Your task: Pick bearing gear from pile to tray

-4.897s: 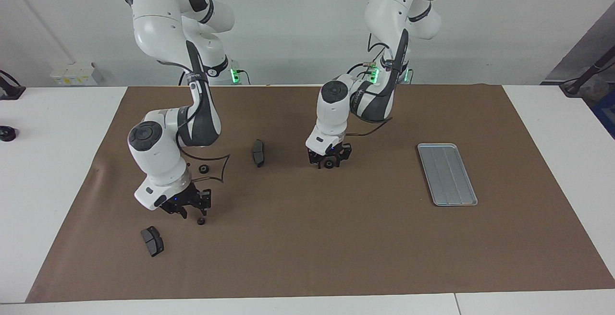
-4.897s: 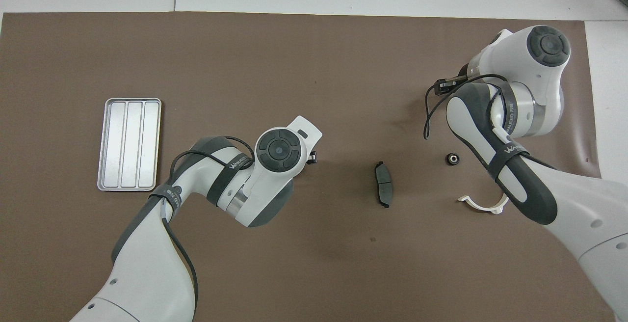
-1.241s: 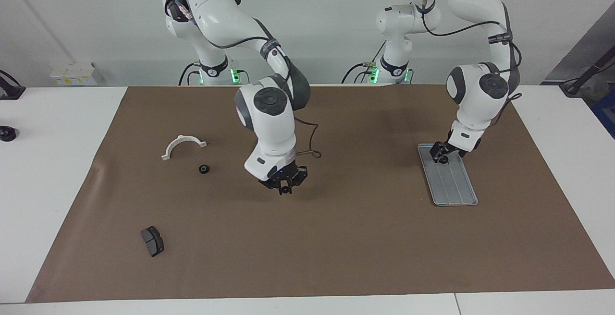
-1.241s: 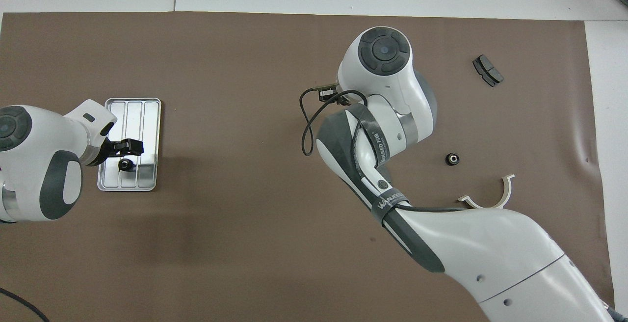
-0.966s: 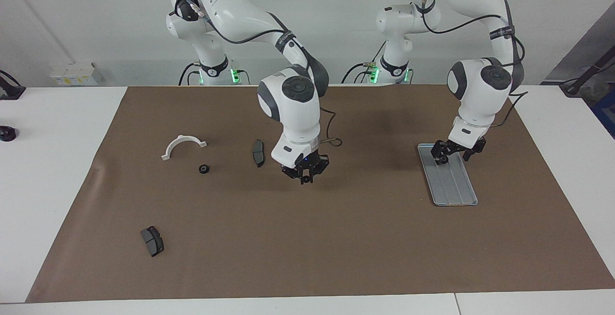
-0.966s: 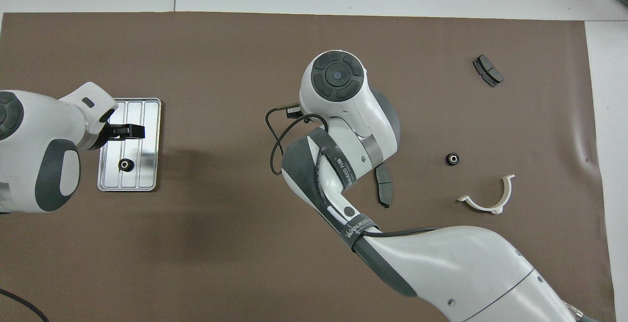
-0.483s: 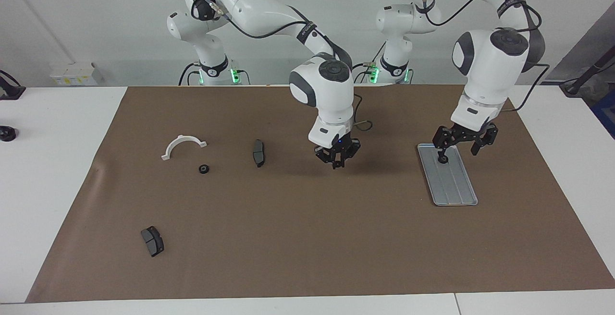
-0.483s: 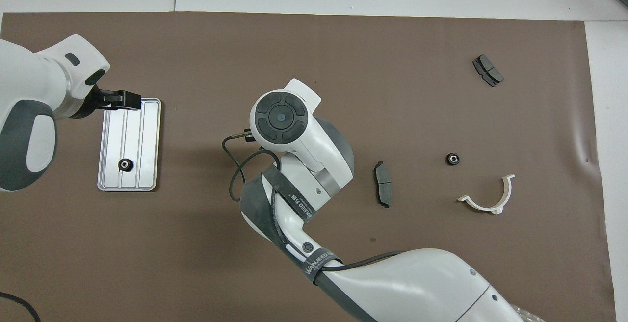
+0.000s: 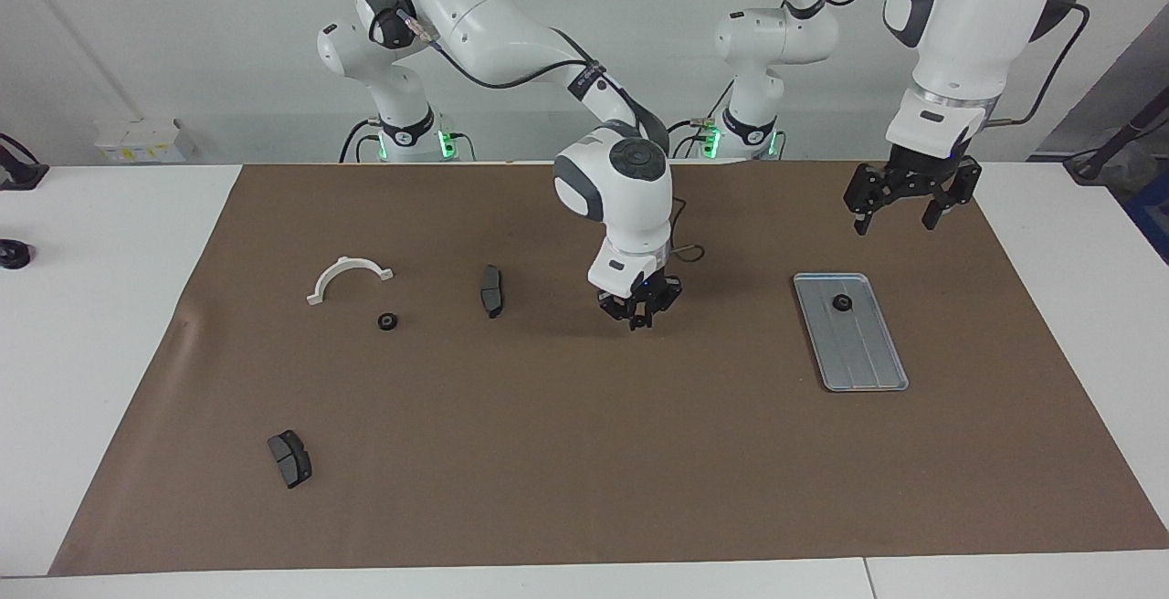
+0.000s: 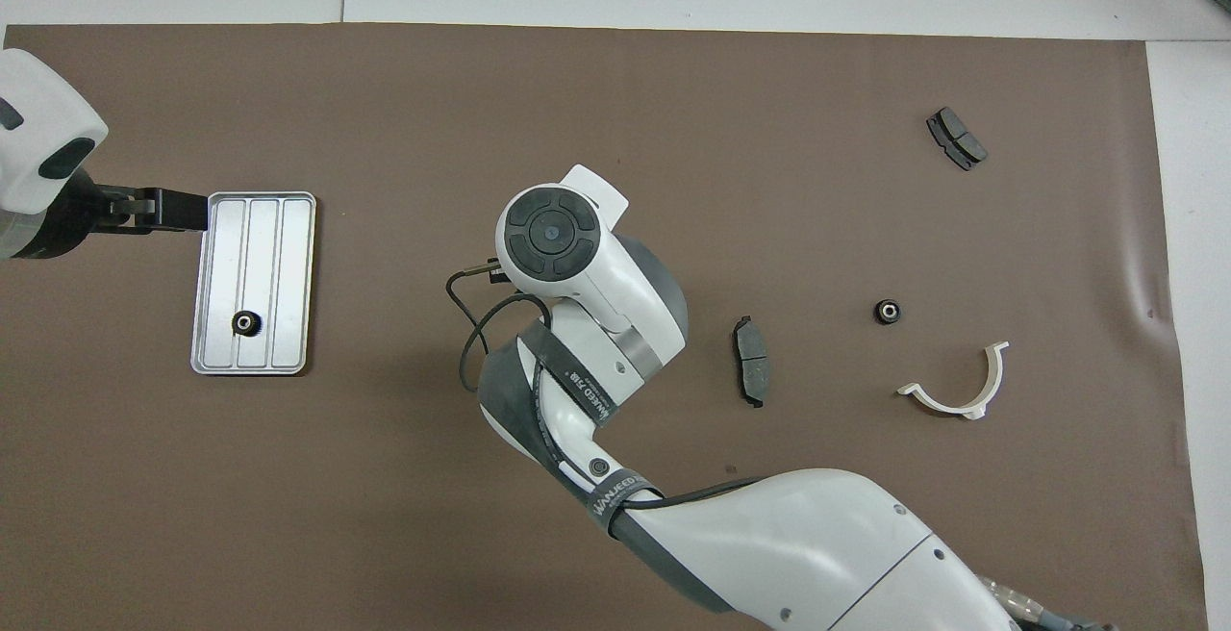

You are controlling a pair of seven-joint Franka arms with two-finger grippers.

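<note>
The silver tray is a long way from my right gripper, so my right gripper should put its gear down on the middle of the mat for my left gripper.
The silver tray lies toward the left arm's end of the mat, with one black bearing gear lying in it. High above the mat beside the tray, my left gripper hangs open and empty. What is left of the pile is spread toward the right arm's end, including another gear. My right gripper hangs low over the middle of the mat, shut on a small black gear that barely shows. In the overhead view its own wrist hides it.
Two dark brake pads lie on the brown mat, one near the middle and one farther from the robots. A white half-ring bracket lies close to the loose gear.
My left gripper has risen off the tray, leaving the gear lying in it. My right gripper has carried its gear toward the left arm's end, past the brake pad.
</note>
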